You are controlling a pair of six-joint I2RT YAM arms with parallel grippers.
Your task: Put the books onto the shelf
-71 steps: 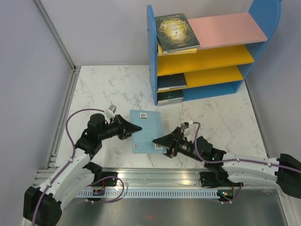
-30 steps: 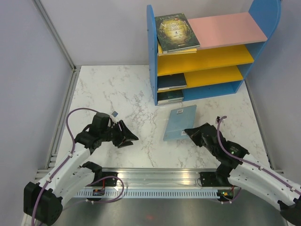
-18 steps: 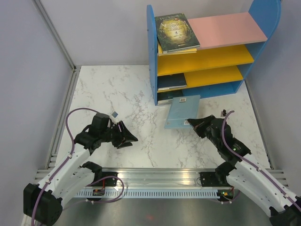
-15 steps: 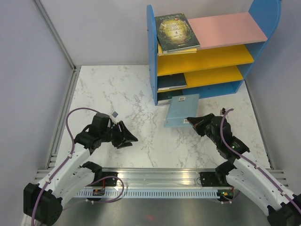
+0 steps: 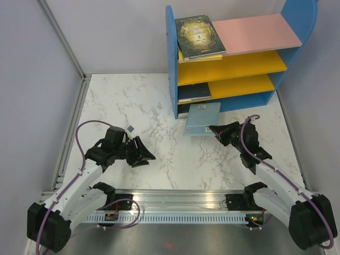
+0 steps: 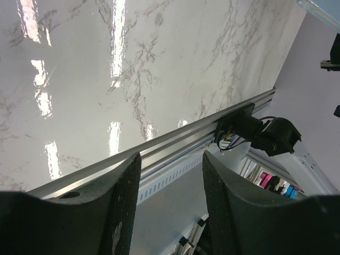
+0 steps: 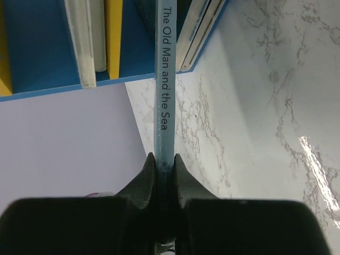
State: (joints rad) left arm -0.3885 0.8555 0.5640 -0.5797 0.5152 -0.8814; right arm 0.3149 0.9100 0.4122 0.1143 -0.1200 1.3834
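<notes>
The robot's right gripper should slide the book in, because the teal-blue book's near end [image 5: 197, 131] juts out of the shelf. It should then open and push that end [image 5: 204, 129] with its fingers closed.
My right gripper [image 5: 213, 129] is shut on a thin teal-blue book [image 5: 202, 118] and holds it flat above the table. The book's far edge reaches the shelf's [image 5: 171, 64] bottom opening, over a dark book [image 5: 185, 110] lying there. In the right wrist view the spine [image 7: 163, 79], "The Old Man and the Sea", runs from my right gripper [image 7: 163, 160] to the shelf's blue board [image 7: 48, 53]. A dark green book [image 5: 199, 36] lies on the pink top over a yellow one [image 5: 204, 57]. A navy book [image 5: 194, 91] lies lower down. My left gripper [image 5: 150, 156] [image 6: 171, 155] is open and empty.
A metal rail [image 5: 175, 197] runs along the table's near edge, seen also in the left wrist view as the rail [image 6: 175, 143]. Grey walls close in the left and back. The shelf's right halves [image 5: 255, 58] hold no books.
The right arm has carried the teal-blue book from mid-table up to the shelf's bottom opening. The left gripper, earlier at the book's left edge, has drawn back left and stays still.
</notes>
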